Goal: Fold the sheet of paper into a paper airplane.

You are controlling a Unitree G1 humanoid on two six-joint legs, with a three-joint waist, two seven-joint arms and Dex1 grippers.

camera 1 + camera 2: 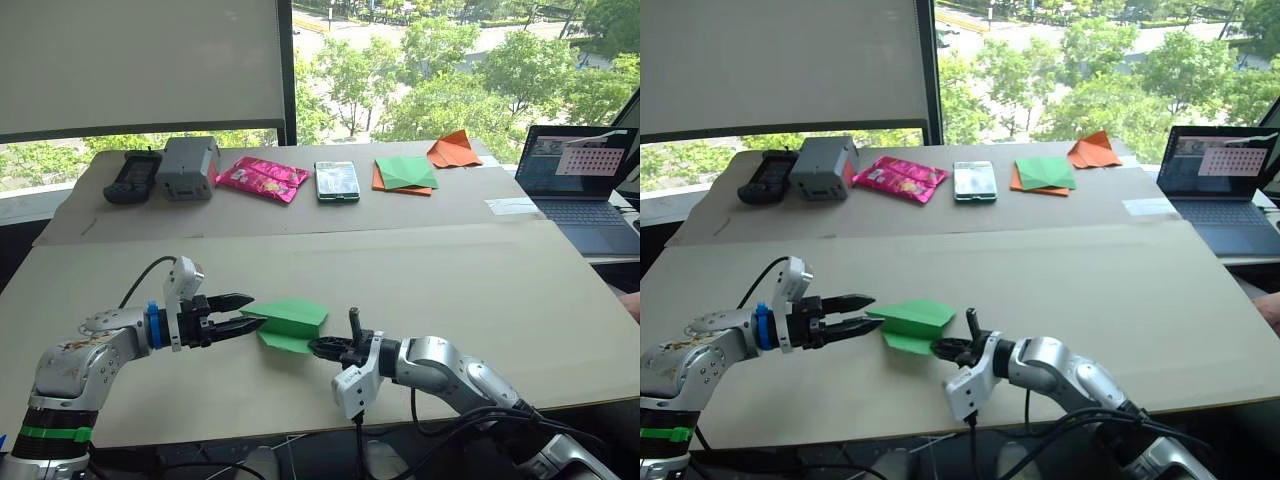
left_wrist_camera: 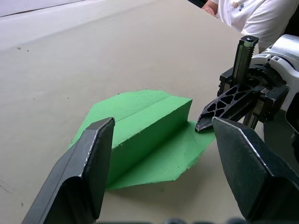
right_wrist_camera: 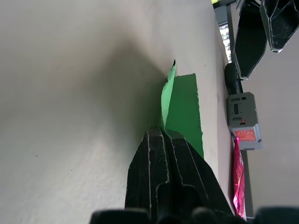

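Note:
The raised upper layer point(image 2: 156, 119) is up off the lower wing, so I expect the sheet of paper point(image 1: 290, 318) to close flat as I fold it, then spring partly open.
The sheet of paper point(image 1: 291, 324), bright green, lies near the table's front edge, folded into a narrow paper airplane shape. A raised upper layer runs along it and its point faces left. My left gripper point(image 1: 257, 309) is open at that pointed end, with the paper point(image 2: 140, 135) lying ahead between its two fingers point(image 2: 91, 168) and untouched by them. My right gripper point(image 1: 315, 346) comes in low from the right. It is shut on the paper's right edge point(image 3: 180, 112), just beside the raised fold.
Along the table's far side sit a black handset point(image 1: 132, 177), a grey box point(image 1: 188, 167), a pink packet point(image 1: 262, 179), a small flat case with a clear lid point(image 1: 337, 181), a green sheet on orange paper point(image 1: 405, 173) and a folded orange paper point(image 1: 453, 150). A laptop point(image 1: 585, 180) stands at right, near a person point(image 2: 252, 18).

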